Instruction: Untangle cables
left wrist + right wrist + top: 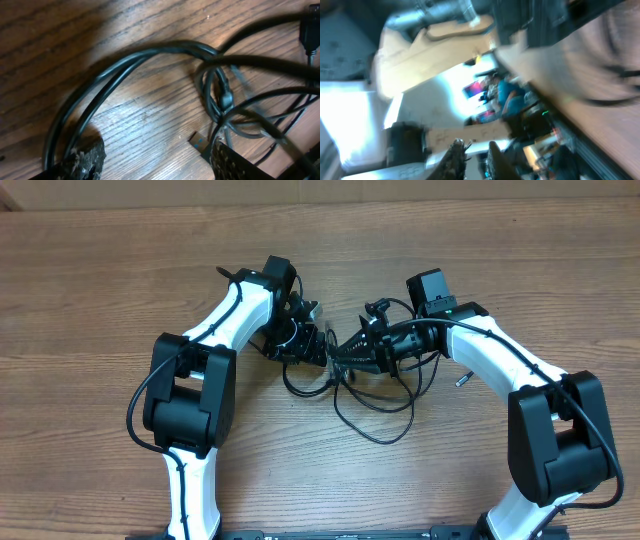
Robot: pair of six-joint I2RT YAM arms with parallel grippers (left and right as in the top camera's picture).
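Note:
The empty fingers of my right gripper crowd my left gripper over the tangle (342,377), so next I move my right gripper back before my left gripper grabs the raised loops (332,344).
The cables (345,375) lie as a black tangle on the wooden table (100,280), with loose loops trailing toward the front. My left gripper (312,345) sits low at the tangle's left side. In the left wrist view the left gripper (157,160) is open, with bare wood between its fingers. Two strands of the cables (150,52) run past its left finger (85,160), and a metal-tipped plug (199,141) lies by the right finger. My right gripper (338,350) is held high above the tangle, reaching in from the right. The right wrist view is blurred and tilted toward the room; there the right gripper (476,157) shows a narrow gap holding nothing.
A small silver-tipped plug (462,379) lies on the wood right of the tangle, under the right arm (500,355). The left arm (225,325) reaches in from the front left. The two gripper heads look almost touching over the tangle in the overhead view.

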